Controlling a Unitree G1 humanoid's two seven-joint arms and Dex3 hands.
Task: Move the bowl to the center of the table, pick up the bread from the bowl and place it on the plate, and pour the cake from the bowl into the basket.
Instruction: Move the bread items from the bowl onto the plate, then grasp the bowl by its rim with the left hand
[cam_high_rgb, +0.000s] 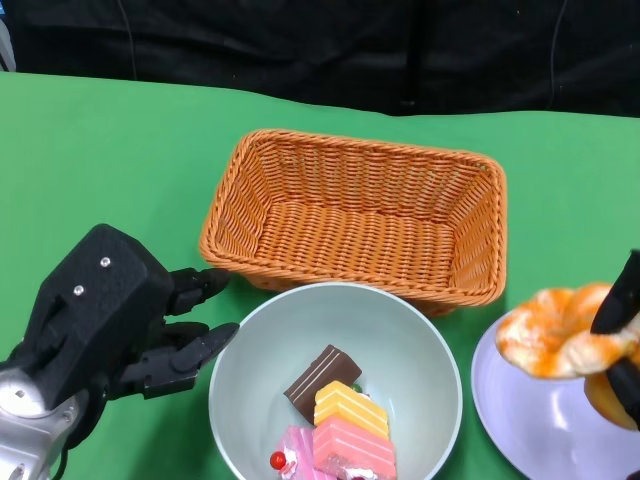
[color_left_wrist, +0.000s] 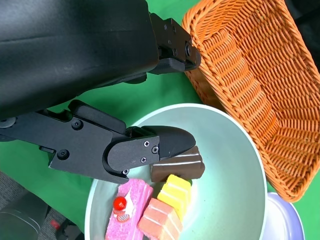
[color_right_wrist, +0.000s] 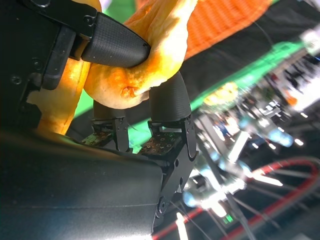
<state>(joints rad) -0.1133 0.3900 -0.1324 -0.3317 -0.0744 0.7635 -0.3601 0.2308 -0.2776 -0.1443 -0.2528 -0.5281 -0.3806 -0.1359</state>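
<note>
The cake slices are loose inside the bowl's smooth sloping side, so I expect them to all slide out together when I tip the bowl.
A pale green bowl sits at the front centre and holds several cake slices: brown, yellow and pink. My left hand hovers just left of the bowl, fingers spread, holding nothing. My right hand at the right edge grips the orange bread just above the lilac plate. In the right wrist view the fingers clamp the bread. The left wrist view shows the bowl, the cakes and the basket.
The woven orange basket stands empty right behind the bowl, nearly touching its rim. Green cloth covers the table, with a black backdrop behind it. The plate runs off the lower right of the head view.
</note>
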